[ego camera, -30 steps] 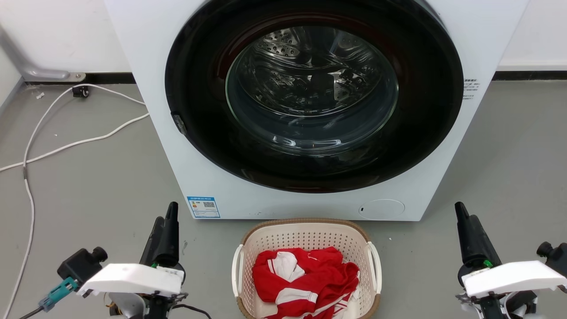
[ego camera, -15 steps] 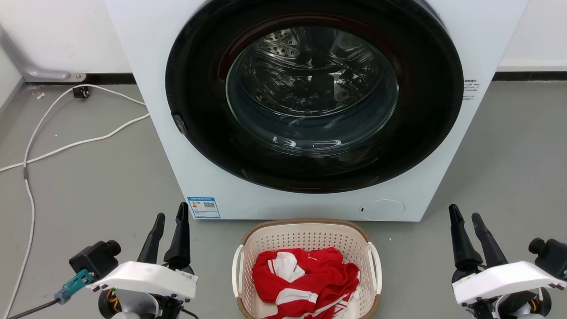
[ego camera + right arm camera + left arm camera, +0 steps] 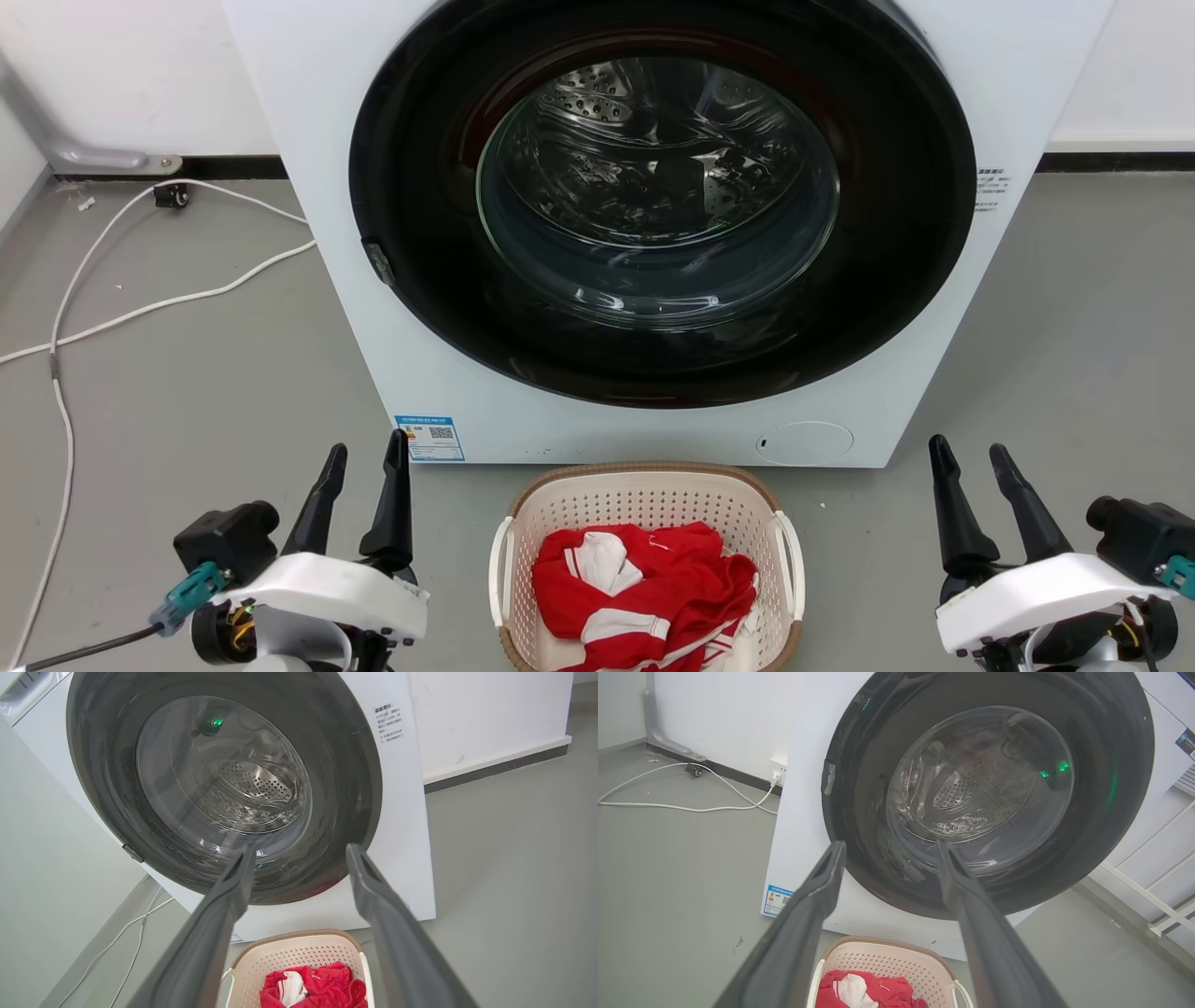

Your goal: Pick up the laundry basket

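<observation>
The laundry basket [image 3: 647,571] has white loop handles [image 3: 793,566] facing each other across it, so it should stay level when the robot lifts it by both handles.
The laundry basket [image 3: 644,499] is cream perforated plastic with a brown woven rim and white loop handles on its left and right sides. It stands on the grey floor just in front of the washing machine and holds red and white clothes [image 3: 644,593]. My left gripper [image 3: 367,451] hangs open to the basket's left, apart from it. My right gripper [image 3: 968,451] is open to the basket's right, also clear of it. The basket [image 3: 896,959] lies low between the open fingers in the left wrist view, and the basket [image 3: 299,949] sits the same way in the right wrist view.
A white front-loading washing machine [image 3: 317,233] with a large dark round door [image 3: 658,201] stands straight ahead, its door shut. White cables [image 3: 140,303] trail over the floor at the left. A wall and dark skirting run behind.
Both grippers have opened from shut. The left one has drifted right toward the basket and the right one has drifted left toward it. The basket has stayed put.
</observation>
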Available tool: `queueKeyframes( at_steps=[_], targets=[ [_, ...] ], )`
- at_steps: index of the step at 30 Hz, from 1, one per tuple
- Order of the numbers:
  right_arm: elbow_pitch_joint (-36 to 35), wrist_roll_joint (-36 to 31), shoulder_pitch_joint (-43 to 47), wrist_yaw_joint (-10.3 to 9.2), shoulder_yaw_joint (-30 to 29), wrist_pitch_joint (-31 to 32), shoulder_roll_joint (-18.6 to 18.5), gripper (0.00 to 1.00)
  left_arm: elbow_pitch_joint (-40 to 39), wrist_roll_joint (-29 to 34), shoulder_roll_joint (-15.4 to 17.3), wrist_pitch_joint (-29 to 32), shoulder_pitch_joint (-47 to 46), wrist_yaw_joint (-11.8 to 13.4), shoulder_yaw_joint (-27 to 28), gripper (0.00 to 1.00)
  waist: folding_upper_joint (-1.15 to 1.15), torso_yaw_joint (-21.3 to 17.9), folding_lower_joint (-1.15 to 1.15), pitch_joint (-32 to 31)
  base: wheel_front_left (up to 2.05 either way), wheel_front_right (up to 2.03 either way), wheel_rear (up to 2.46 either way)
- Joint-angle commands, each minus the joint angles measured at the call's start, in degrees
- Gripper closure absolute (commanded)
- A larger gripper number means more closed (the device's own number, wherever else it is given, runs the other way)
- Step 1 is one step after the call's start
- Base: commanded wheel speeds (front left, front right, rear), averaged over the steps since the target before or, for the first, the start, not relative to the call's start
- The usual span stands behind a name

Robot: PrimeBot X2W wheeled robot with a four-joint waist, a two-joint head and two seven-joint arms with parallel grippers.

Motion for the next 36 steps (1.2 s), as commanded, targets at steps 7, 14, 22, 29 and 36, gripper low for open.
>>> queueKeyframes(
  at_steps=[7, 14, 22, 29, 36],
  targets=[
    [-1.3, -6.3, 0.4, 0.0, -0.1, 0.0, 0.1, 0.0, 0.0, 5.8, 1.3, -1.4, -1.5, 0.9, -1.3, 0.0, 0.0, 0.1, 0.0, -0.1, 0.0, 0.0, 0.0],
    [-1.9, -10.8, 1.0, 0.0, -0.3, 0.1, 0.1, 0.0, 0.1, 9.9, 1.8, -2.4, -1.4, 1.8, -2.0, 0.0, 0.0, 0.2, 0.0, -0.2, 0.0, 0.0, 0.0],
    [-2.3, -15.3, 1.5, 0.0, -0.6, 0.2, 0.1, 0.0, 0.0, 13.9, 2.3, -3.4, -1.1, 2.7, -2.8, 0.0, 0.0, 0.3, 0.0, -0.3, 0.0, 0.0, 0.0],
    [-2.6, -18.7, 1.5, 0.0, -0.5, -0.2, 0.1, 0.0, 0.0, 17.0, 2.6, -4.3, -1.0, 3.2, -3.2, 0.0, 0.0, 0.4, 0.0, -0.4, 0.0, 0.0, 0.0],
    [-2.8, -22.0, 2.1, -0.01, -0.5, -0.6, 0.2, 0.0, 0.2, 19.8, 2.6, -5.2, -0.6, 3.4, -3.6, 0.0, 0.0, 0.5, 0.0, -0.6, 0.0, 0.0, 0.0]
  ],
)
